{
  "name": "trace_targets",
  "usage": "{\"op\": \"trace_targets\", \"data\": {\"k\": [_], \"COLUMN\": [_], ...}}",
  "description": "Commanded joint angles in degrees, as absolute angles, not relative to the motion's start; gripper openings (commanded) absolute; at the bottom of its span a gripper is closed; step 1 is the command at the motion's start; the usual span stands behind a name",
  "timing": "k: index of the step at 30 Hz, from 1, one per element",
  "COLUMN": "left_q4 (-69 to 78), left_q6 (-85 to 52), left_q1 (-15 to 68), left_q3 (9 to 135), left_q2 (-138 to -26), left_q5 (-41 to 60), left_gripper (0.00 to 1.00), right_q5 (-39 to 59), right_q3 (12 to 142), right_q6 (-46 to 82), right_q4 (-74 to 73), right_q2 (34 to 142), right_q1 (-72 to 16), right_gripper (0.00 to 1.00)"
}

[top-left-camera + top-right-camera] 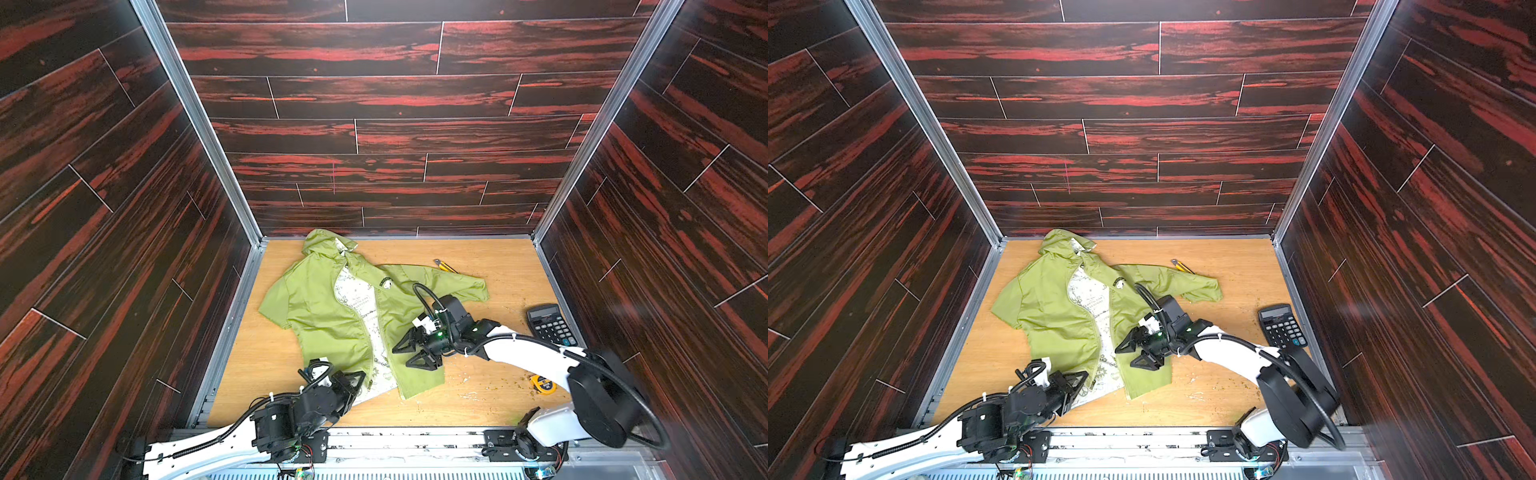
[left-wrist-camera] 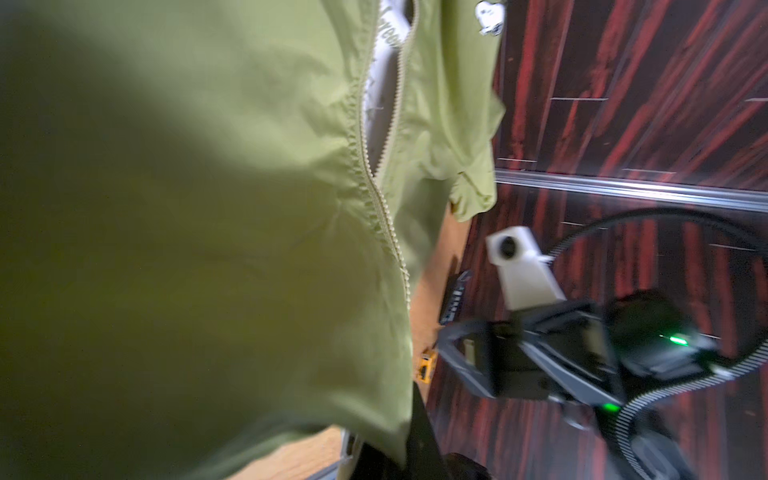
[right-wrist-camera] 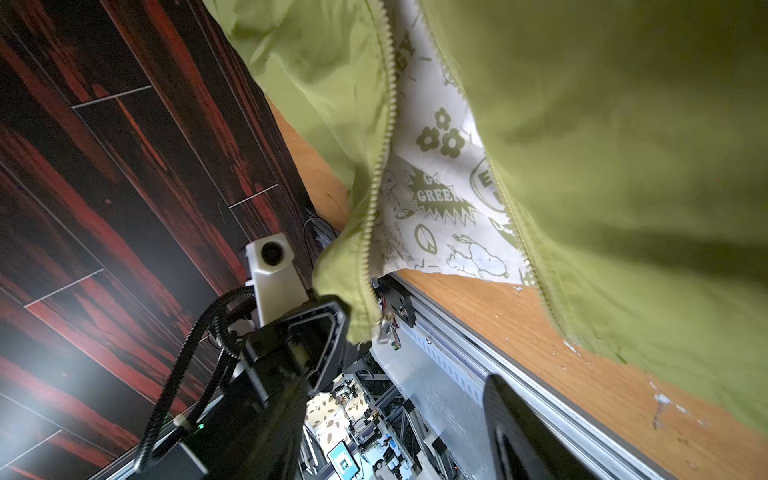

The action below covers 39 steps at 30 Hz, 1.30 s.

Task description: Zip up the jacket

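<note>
The panel's hem (image 3: 358, 314) is bunched up at my left gripper next to the slider, so my right gripper should first pinch the zipper edge (image 3: 370, 228) above the slider and hold it steady.
The lime-green jacket (image 1: 320, 307) (image 1: 1050, 307) lies on the wooden table with its front open and its white patterned lining (image 1: 353, 295) showing between the two zipper edges. My left gripper (image 1: 355, 380) (image 1: 1079, 380) is shut on the bottom hem of one front panel, beside the zipper's lower end (image 3: 386, 326). In the left wrist view the green fabric (image 2: 208, 208) runs down into my left gripper (image 2: 401, 451). My right gripper (image 1: 409, 352) (image 1: 1133, 353) hovers open over the lower part of the other panel, holding nothing. Both of its fingers (image 3: 519, 432) show in the right wrist view.
A black calculator (image 1: 550, 324) (image 1: 1283, 326) lies near the right wall. A yellow tape measure (image 1: 542, 384) sits beside the right arm. A yellow utility knife (image 1: 444, 266) (image 1: 1181, 266) lies by the jacket's sleeve. Dark wood-pattern walls close in three sides.
</note>
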<state>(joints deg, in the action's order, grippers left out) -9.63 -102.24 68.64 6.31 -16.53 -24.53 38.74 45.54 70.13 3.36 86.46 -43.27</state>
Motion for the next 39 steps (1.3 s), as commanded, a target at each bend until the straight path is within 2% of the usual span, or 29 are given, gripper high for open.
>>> {"op": "trace_targets", "data": {"k": [1, 7, 26, 39], "left_q4": [-15.2, -16.6, -10.1, -12.1], "left_q6": [-102.6, -103.4, -101.9, -101.0], "left_q1": [68.7, 68.7, 68.7, 68.7], "left_q3": [5.2, 5.2, 8.6, 10.0], "left_q2": [-12.5, -10.6, -18.1, -18.9], "left_q5": [-26.4, -25.9, -24.2, -22.6], "left_gripper": [0.0, 0.0, 0.0, 0.0], "right_q5": [41.5, 41.9, 42.6, 40.5], "right_q3": [45.2, 49.1, 52.3, 52.5], "right_q6": [78.0, 78.6, 83.1, 83.0], "right_q4": [-8.2, -10.5, -18.2, -16.3], "right_q2": [90.9, 96.1, 104.8, 102.0], "right_q1": [-45.3, -48.0, -53.1, -53.3], "right_gripper": [0.69, 0.66, 0.52, 0.07]}}
